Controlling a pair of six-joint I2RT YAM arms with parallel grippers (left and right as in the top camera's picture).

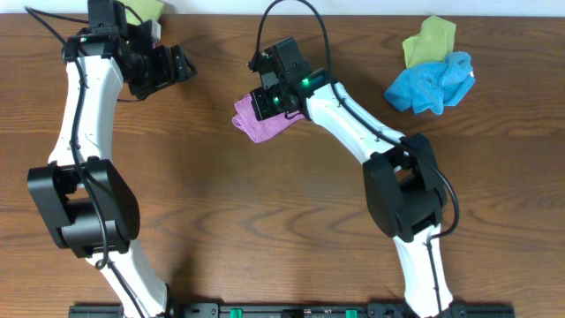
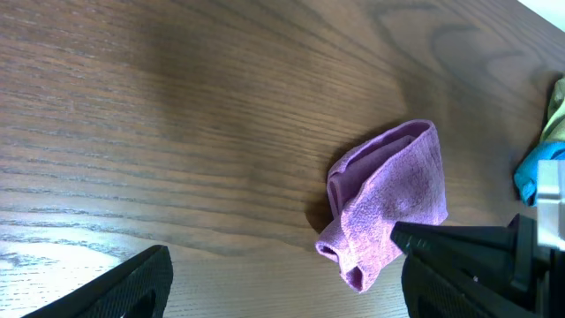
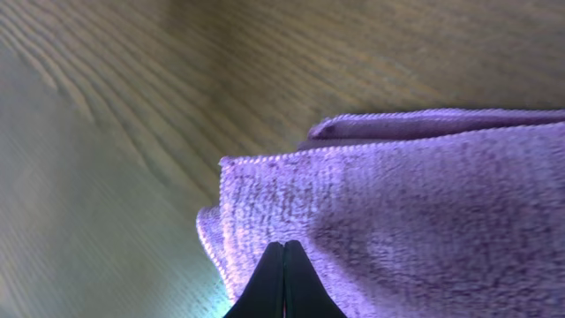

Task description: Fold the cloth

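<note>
Next, my right gripper takes the cloth's opposite end, and my left gripper the cloth's end on its own side, since my right gripper is covering that one.
The mauve-purple cloth lies bunched and partly folded over itself on the wooden table, just left of centre at the back. My right gripper is directly over it. In the right wrist view its fingers are pressed together with their tips on the cloth, apparently pinching a fold. My left gripper is open and empty at the back left, well apart from the cloth. In the left wrist view the cloth is a crumpled heap ahead of the spread left fingers. The white tag is not visible.
A bright blue cloth and a yellow-green cloth lie at the back right. Another yellow-green cloth is at the back edge behind the left arm. The blue cloth also shows in the left wrist view.
</note>
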